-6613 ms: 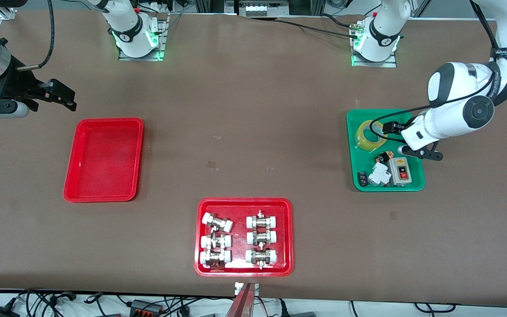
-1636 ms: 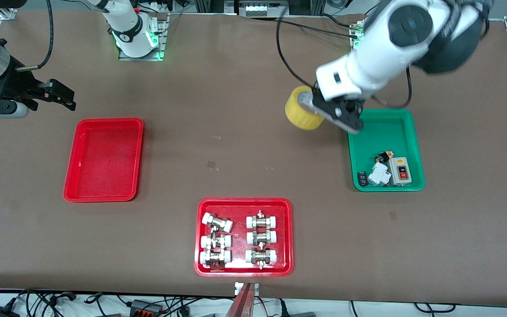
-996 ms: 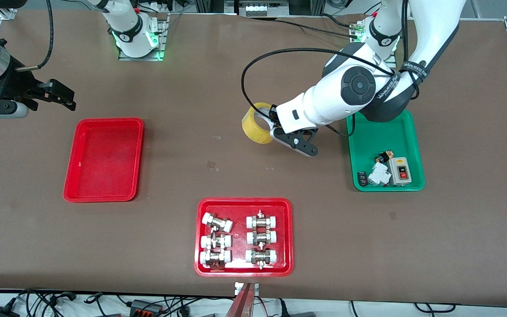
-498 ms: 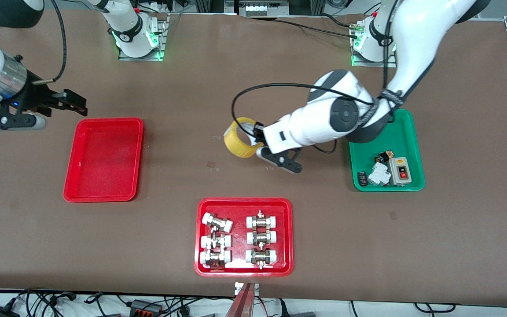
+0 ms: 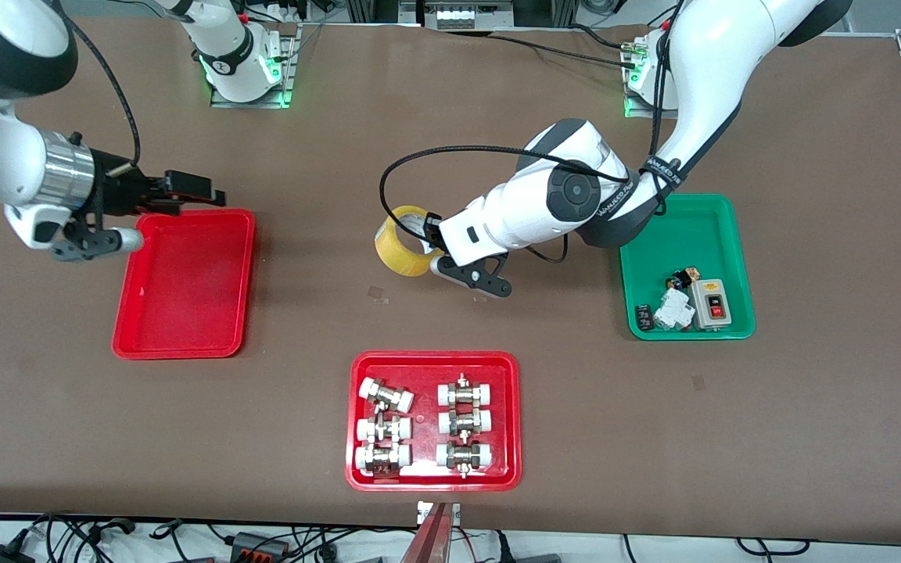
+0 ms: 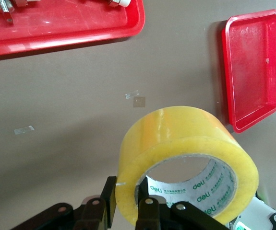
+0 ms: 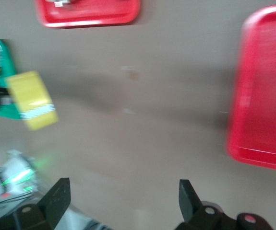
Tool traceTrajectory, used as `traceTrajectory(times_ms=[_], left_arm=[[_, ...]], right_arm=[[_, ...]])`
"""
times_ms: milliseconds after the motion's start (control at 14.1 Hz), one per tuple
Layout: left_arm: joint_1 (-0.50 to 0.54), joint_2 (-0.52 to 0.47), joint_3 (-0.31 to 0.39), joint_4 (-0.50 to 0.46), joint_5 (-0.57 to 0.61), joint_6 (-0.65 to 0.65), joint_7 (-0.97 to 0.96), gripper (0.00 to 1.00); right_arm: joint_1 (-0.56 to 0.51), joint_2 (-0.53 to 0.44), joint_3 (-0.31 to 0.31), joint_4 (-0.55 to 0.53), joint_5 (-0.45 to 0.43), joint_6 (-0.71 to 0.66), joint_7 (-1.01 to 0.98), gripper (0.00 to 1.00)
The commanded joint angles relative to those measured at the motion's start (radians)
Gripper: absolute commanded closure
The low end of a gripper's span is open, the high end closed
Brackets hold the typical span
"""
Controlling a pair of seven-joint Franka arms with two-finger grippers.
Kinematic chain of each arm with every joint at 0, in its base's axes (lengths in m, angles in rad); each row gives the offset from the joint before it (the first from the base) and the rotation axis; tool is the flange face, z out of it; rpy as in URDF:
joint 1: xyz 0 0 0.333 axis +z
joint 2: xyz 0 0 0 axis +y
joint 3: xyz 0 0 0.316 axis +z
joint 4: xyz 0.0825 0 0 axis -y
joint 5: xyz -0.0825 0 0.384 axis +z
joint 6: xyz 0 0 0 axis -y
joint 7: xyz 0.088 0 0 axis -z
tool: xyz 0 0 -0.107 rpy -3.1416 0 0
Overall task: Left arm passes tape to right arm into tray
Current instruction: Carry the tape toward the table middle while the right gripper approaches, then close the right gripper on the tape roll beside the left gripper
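The tape roll's free rim (image 5: 385, 242) faces the robot's open right gripper with clear space between them, so the gripper should keep going in until its fingers straddle that rim (image 5: 384, 248) and close.
My left gripper (image 5: 421, 244) is shut on the yellowish tape roll (image 5: 401, 242) and holds it in the air over the bare table between the green tray and the plain red tray (image 5: 184, 289). In the left wrist view one finger is inside the core and one outside, pinching the wall of the tape (image 6: 186, 148), with the gripper (image 6: 128, 201) below it and the plain red tray (image 6: 253, 67) farther off. My right gripper (image 5: 194, 188) is open and empty over the rim of the plain red tray. The right wrist view shows its spread gripper (image 7: 123, 191), the tape (image 7: 32, 99) and the tray (image 7: 267, 96).
A red tray (image 5: 433, 361) with several white-capped metal fittings lies nearer the front camera, mid-table. The green tray (image 5: 685, 234) with small electrical parts lies toward the left arm's end. The left arm's black cable (image 5: 419, 152) loops above the tape.
The left arm lifted the tape out of the green tray and carried it toward the table's middle. The right arm swung in from the table's end to the plain red tray.
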Motion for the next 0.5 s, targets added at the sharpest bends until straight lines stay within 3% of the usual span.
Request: traceTrajectory(times_ms=[0, 213, 427], left_arm=[[-0.017, 0.018, 0.011, 0.04, -0.015, 0.033, -0.004, 0.97], [-0.027, 0.058, 0.014, 0.041, -0.018, 0.137, -0.01, 0.99], [-0.03, 0.061, 0.014, 0.041, -0.045, 0.141, -0.016, 0.99]], right_arm=[[-0.008, 0.074, 0.002, 0.014, 0.142, 0.028, -0.081, 0.0], [0.018, 0.125, 0.007, 0.014, 0.256, 0.085, -0.146, 0.0], [0.102, 0.163, 0.007, 0.014, 0.291, 0.203, -0.15, 0.0]])
